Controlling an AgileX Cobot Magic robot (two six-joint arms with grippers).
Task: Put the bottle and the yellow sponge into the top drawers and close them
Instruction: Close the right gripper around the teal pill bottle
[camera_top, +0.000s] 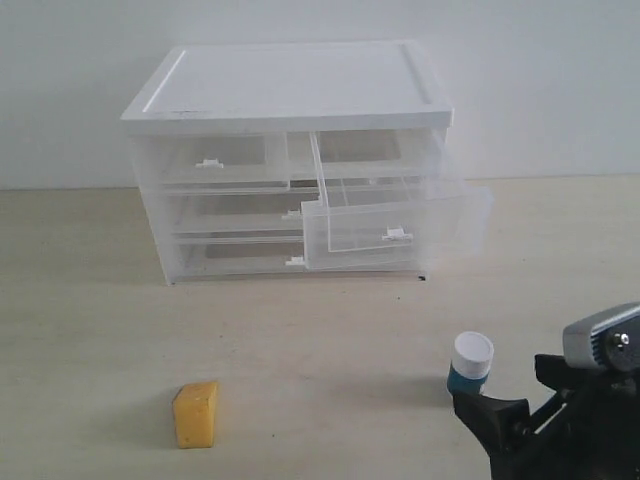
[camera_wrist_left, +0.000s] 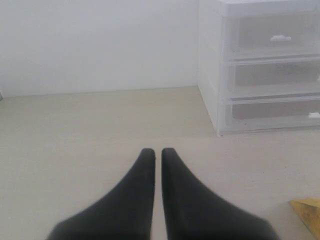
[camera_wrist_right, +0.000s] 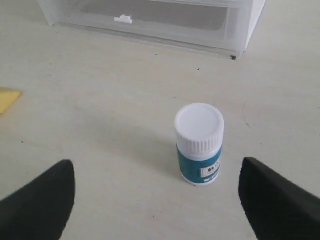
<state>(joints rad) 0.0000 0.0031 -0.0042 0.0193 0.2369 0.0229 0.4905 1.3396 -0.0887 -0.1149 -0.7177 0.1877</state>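
My right gripper should keep moving in on the bottle (camera_top: 471, 360) until its fingers are on either side of it (camera_wrist_right: 199, 150), then close. The bottle stands upright and free, in line with the gripper's open fingers.
The bottle (camera_top: 470, 365) stands upright on the table at the front right, teal with a white cap. In the right wrist view the bottle (camera_wrist_right: 199, 145) sits just ahead of my right gripper (camera_wrist_right: 156, 165), which is open and wide, nothing between its fingers. The right gripper (camera_top: 505, 398) shows at the exterior view's lower right, in front of the bottle. The yellow sponge (camera_top: 196, 413) lies at the front left. The top right drawer (camera_top: 395, 215) is pulled out; the top left drawer (camera_top: 215, 160) is pushed in. My left gripper (camera_wrist_left: 157, 152) is shut and empty, raised over bare table.
The white-topped cabinet (camera_top: 290, 85) stands at the back middle against a pale wall, with two full-width drawers below the top pair. A corner of the sponge (camera_wrist_left: 307, 210) shows beside the left gripper. The cabinet's base (camera_wrist_right: 235, 35) lies beyond the bottle.
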